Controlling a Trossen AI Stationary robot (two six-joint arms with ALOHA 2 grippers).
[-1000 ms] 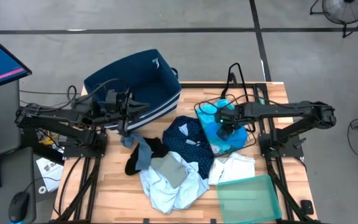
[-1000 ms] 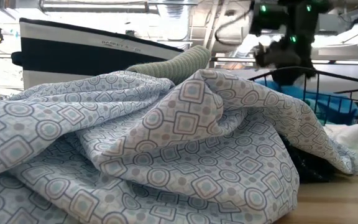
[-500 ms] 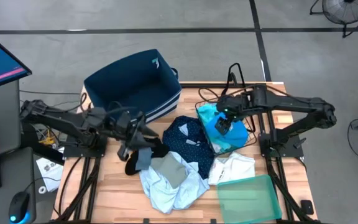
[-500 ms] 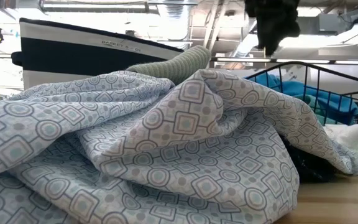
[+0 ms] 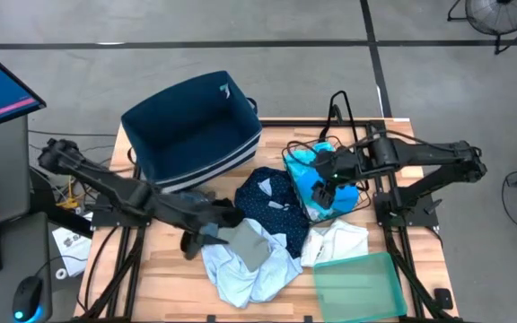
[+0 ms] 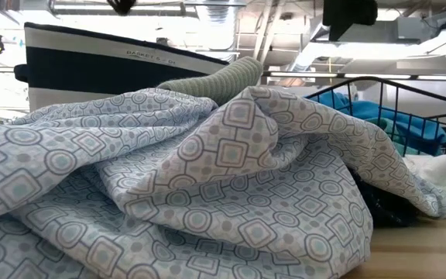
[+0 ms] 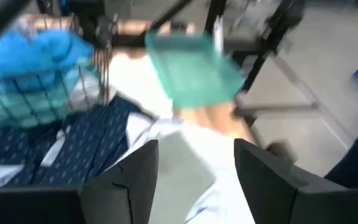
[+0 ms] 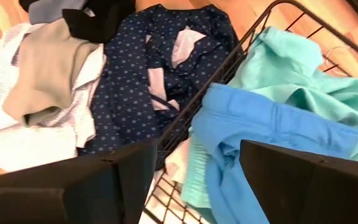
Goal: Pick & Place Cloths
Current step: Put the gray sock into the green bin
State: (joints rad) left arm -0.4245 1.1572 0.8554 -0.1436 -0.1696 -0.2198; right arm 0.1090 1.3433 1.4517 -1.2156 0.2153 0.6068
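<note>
The grey cloth's edges (image 5: 247,245) lie uncovered (image 5: 267,253) on top of the pale blue patterned cloth. The grey cloth will come up by itself when I lift it.
A pile of cloths lies mid-table: a dotted navy shirt (image 5: 272,202), a grey cloth (image 5: 248,244) on a pale blue patterned cloth (image 5: 249,274), a black cloth (image 5: 189,242) and a white cloth (image 5: 339,240). Turquoise (image 5: 302,160) and bright blue (image 8: 260,118) cloths lie in a black wire basket (image 8: 229,68). My left gripper (image 5: 225,218) hovers open and empty over the pile's left side; its wrist view (image 7: 194,162) looks down on the grey cloth (image 7: 185,165). My right gripper (image 5: 326,179) hangs open and empty above the basket, as its wrist view (image 8: 197,162) shows.
A big navy bin (image 5: 191,126) with white stripes stands at the table's far left. A translucent green tray (image 5: 357,285) sits at the near right corner. In the low view the patterned cloth (image 6: 207,194) fills the foreground and hides most of the table.
My left gripper has gone from beside the navy bin toward the table's near edge and right, over the pile. My right gripper has risen above the wire basket, staying over the turquoise and blue cloths. The cloths lie as before.
</note>
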